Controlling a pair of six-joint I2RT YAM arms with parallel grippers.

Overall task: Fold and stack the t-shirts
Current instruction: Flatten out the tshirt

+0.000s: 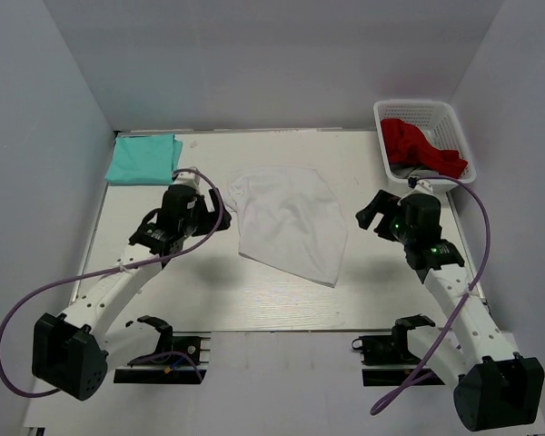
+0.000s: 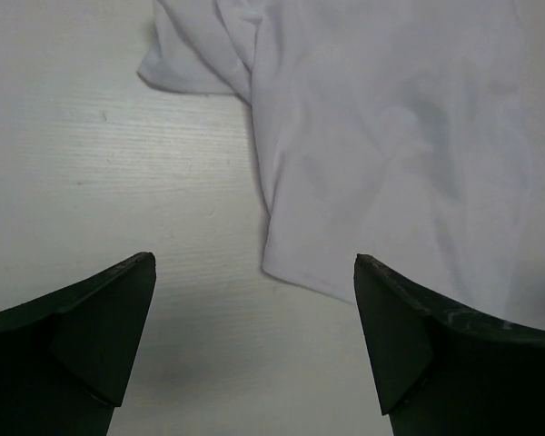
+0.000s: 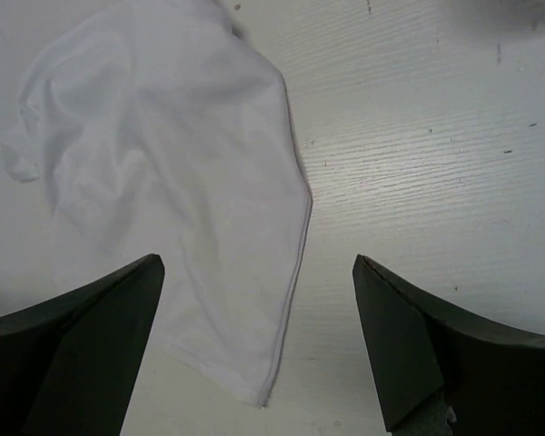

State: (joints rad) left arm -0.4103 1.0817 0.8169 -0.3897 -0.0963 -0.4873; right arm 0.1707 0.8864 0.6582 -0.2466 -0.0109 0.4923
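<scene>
A long straight hem [image 1: 287, 271] lies nearest me, so both my grippers should pinch the white t-shirt [image 1: 289, 218] along that edge next, before I lift and carry it outward over the table.
A thin white t-shirt [image 1: 291, 221] lies crumpled and partly spread in the middle of the table. A mint-teal t-shirt [image 1: 144, 157] sits folded at the back left corner. My left gripper [image 1: 220, 211] hovers at the white shirt's left edge, open, with bare table between its fingers; the shirt's lower left corner [image 2: 282, 263] lies just ahead. My right gripper [image 1: 371, 216] is to the right of the shirt, open and empty. In the right wrist view the white shirt's hemmed edge [image 3: 295, 282] runs between the fingers.
A white plastic basket [image 1: 382, 123] at the back right holds red cloth [image 1: 420, 145]. Grey walls enclose the table on the left, back and right. The arm bases and purple cables sit along the near edge.
</scene>
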